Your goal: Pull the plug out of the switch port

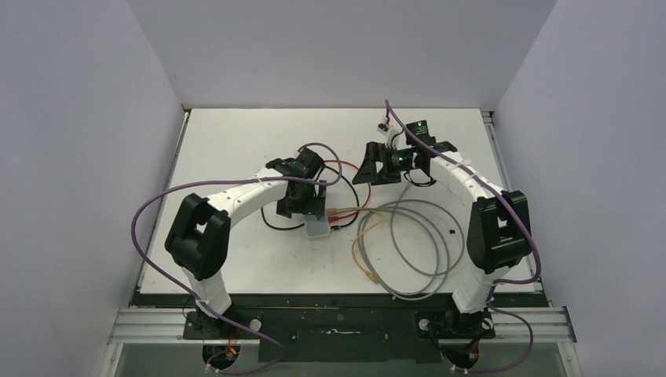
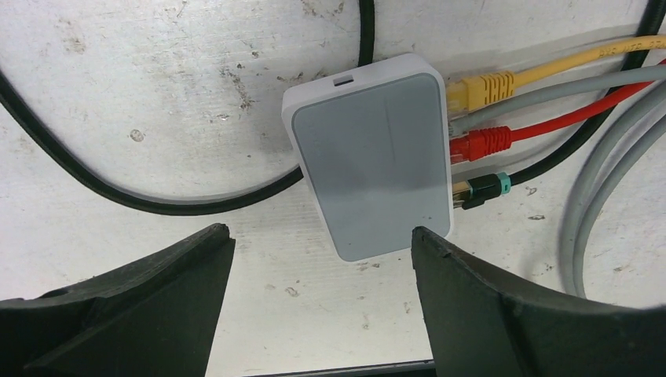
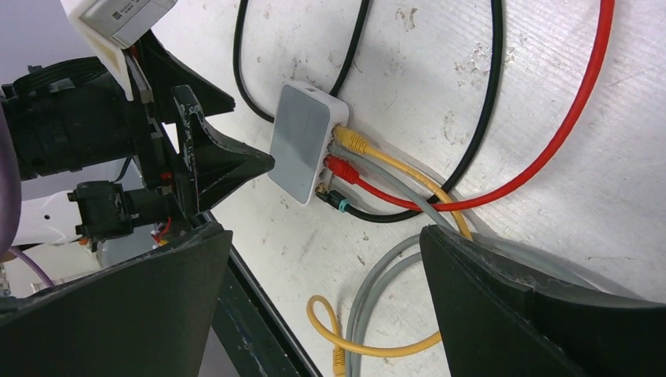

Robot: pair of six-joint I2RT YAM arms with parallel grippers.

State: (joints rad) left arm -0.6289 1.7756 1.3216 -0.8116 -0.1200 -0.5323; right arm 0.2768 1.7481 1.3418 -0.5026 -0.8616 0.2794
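The switch (image 1: 317,228) is loose with its plugs facing the robot's right gripper, so the left gripper should keep the switch steady before the right gripper takes the yellow plug (image 2: 481,91).
The switch (image 1: 318,228) is a small pale grey-blue box lying flat on the white table. In the left wrist view the switch (image 2: 369,157) has four plugs along its right edge: yellow (image 2: 481,88), grey (image 2: 458,122), red (image 2: 479,144) and black with a teal band (image 2: 481,188). My left gripper (image 2: 322,243) is open and empty, hovering just over the switch's far end. My right gripper (image 3: 322,236) is open and empty, raised well above the table to the switch's right (image 1: 367,174). The right wrist view shows the switch (image 3: 302,141) with its plugs in.
Grey cable coils (image 1: 416,243) and a loose yellow cable end (image 1: 367,275) lie right of the switch. A red cable (image 3: 565,126) and black cables (image 2: 118,188) loop round it. The table's near edge (image 1: 338,292) is close by.
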